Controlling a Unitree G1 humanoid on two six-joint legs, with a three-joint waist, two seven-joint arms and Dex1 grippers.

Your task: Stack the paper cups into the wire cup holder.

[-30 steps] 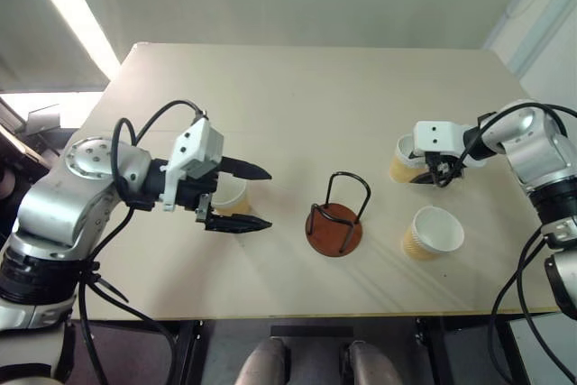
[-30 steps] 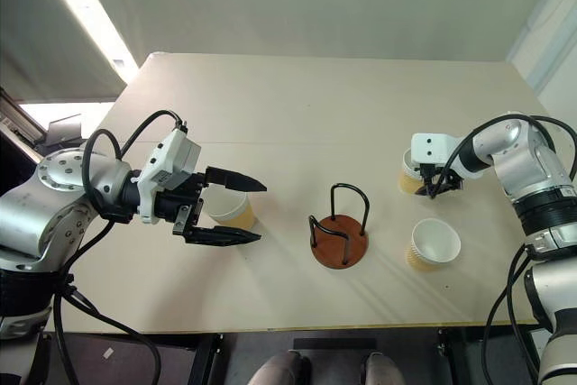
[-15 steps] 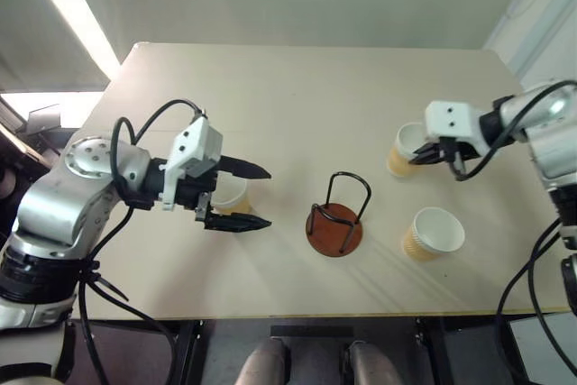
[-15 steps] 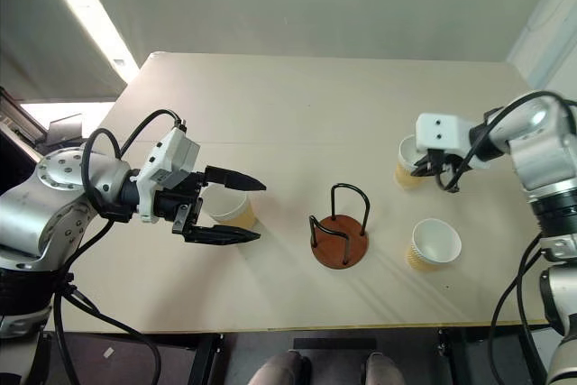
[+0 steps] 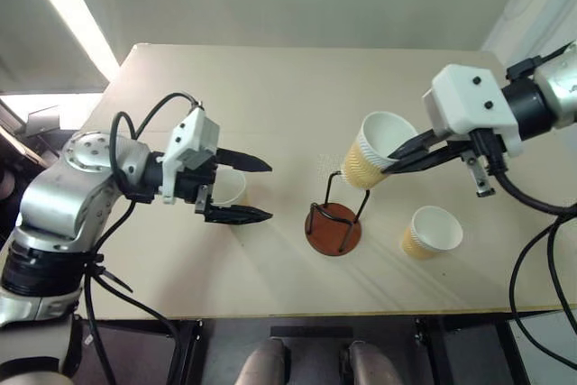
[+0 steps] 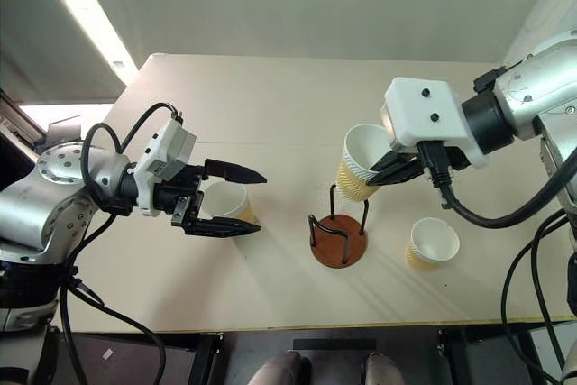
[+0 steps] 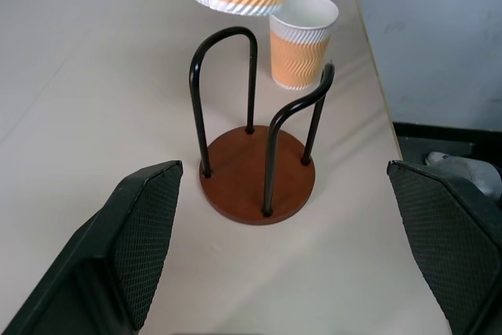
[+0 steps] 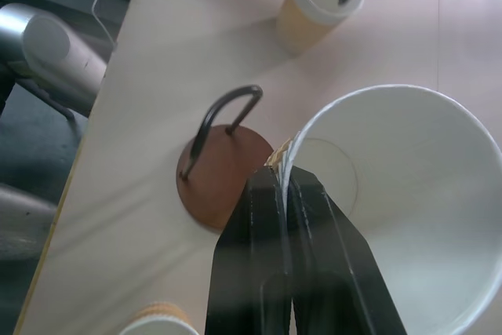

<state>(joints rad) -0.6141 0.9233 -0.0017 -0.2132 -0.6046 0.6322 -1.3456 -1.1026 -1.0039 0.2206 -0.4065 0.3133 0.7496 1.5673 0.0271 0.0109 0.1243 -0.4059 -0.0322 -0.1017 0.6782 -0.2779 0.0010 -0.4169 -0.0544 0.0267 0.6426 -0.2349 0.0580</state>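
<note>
I keep bringing the cup down with my right gripper, as the raised cup's bottom (image 5: 358,176) faces the empty wire cup holder, and let it go inside the holder's loops (image 5: 334,219).
My right gripper (image 5: 393,165) is shut on the rim of a tan paper cup (image 5: 371,152), one finger inside and one outside. The cup hangs tilted in the air just above the wire cup holder (image 5: 335,219), a reddish-brown disc with black wire loops. In the right wrist view the fingers (image 8: 276,249) pinch the cup's wall (image 8: 392,217). A second paper cup (image 5: 431,231) stands upright on the table right of the holder. A third paper cup (image 5: 231,190) stands at the left, seen between the fingers of my open left gripper (image 5: 269,191), which hovers over it and points at the holder.
The beige table (image 5: 270,87) has bare room at the back and in front of the holder. Its front edge runs just below the holder and the right-hand cup. In the left wrist view the holder (image 7: 255,166) stands straight ahead, with a cup (image 7: 302,41) behind it.
My right gripper closed on the far right cup's rim, lifted it off the table and carried it left to above the holder. The left arm has stayed put.
</note>
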